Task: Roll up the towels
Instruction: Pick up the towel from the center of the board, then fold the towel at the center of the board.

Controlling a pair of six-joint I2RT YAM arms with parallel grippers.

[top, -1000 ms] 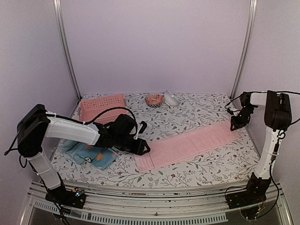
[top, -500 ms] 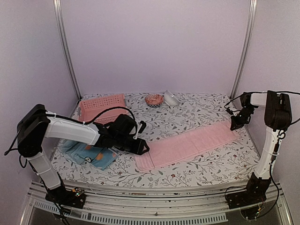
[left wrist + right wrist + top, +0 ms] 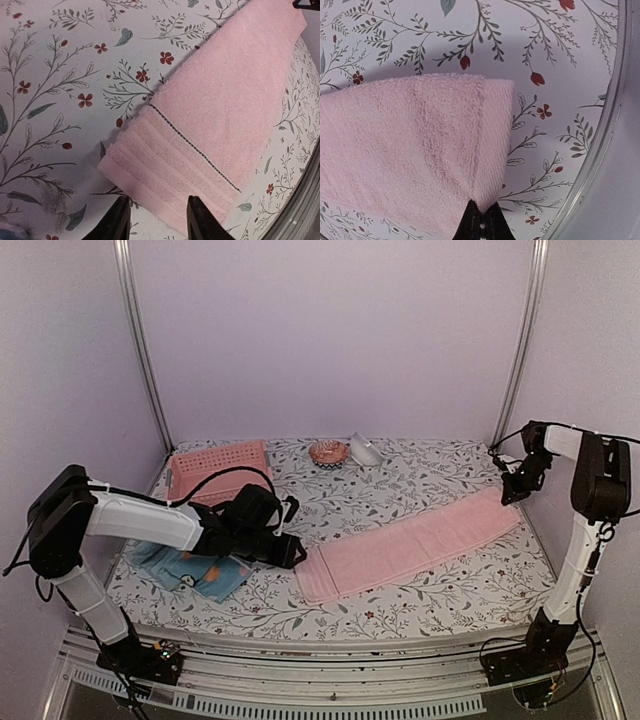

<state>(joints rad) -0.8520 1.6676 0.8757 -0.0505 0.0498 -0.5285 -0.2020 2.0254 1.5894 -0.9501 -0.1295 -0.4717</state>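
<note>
The pink towel is stretched flat and its far end (image 3: 507, 518) is close to the wall, so the robot's right gripper should fold that end over to the towel's striped end (image 3: 315, 578) before rolling the towel.
The pink towel (image 3: 410, 545) lies as a long flat strip across the floral table, running from near left to far right. My left gripper (image 3: 292, 552) is open and empty. In the left wrist view (image 3: 159, 207) its fingertips sit either side of the towel's (image 3: 220, 115) striped near end, low over it. My right gripper (image 3: 516, 488) is shut on the towel's far right corner, and the right wrist view (image 3: 482, 220) shows the towel (image 3: 410, 150) pinched there. The blue towel with orange motifs (image 3: 205, 573) lies under my left arm.
The pink perforated basket (image 3: 215, 465) stands at the back left. A small orange bowl (image 3: 328, 452) and a white object (image 3: 365, 451) sit at the back centre. The enclosure's right wall (image 3: 605, 150) is close to my right gripper.
My right gripper has moved back and right with the towel's corner, drawing the strip to the right. My left gripper has drawn back a little to the left, to the towel's near end.
</note>
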